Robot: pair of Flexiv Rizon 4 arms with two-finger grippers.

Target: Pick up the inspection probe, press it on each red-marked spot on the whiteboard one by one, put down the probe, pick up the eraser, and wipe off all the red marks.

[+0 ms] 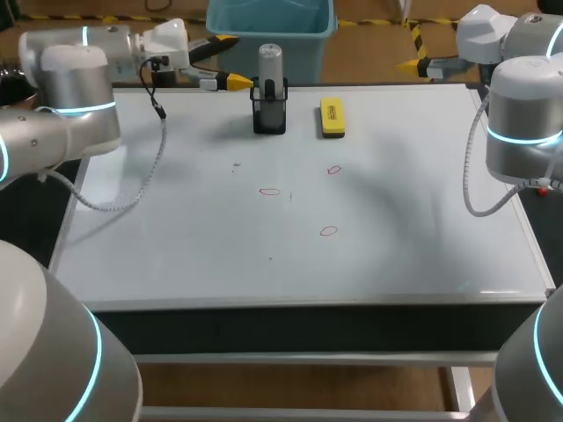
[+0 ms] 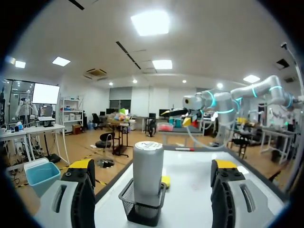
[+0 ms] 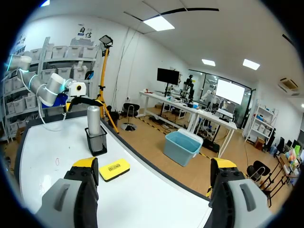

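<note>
I am about to lift the inspection probe (image 1: 271,72), and the mesh holder's rim (image 2: 126,194) is wider than the probe. The probe will therefore slide out and leave the holder standing.
The inspection probe (image 1: 270,66), a grey cylinder, stands upright in a black mesh holder (image 1: 269,117) at the back of the whiteboard (image 1: 176,237). A yellow eraser (image 1: 332,117) lies just right of the holder. Three red marks (image 1: 269,191) (image 1: 333,170) (image 1: 328,231) sit mid-board. My left gripper (image 1: 230,61) hovers open left of the probe. In the left wrist view the probe (image 2: 148,168) stands ahead of the left gripper (image 2: 153,166), untouched by its fingers. My right gripper (image 1: 409,50) hangs open beyond the board's back right, holding nothing, and the right wrist view looks past the right gripper (image 3: 154,164) to the eraser (image 3: 114,169) and the probe (image 3: 94,121).
A blue bin (image 1: 270,35) stands behind the table's back edge, past the holder. A grey cable (image 1: 149,167) droops from my left arm over the board's left part. The board's raised frame (image 1: 299,301) runs along the front edge.
</note>
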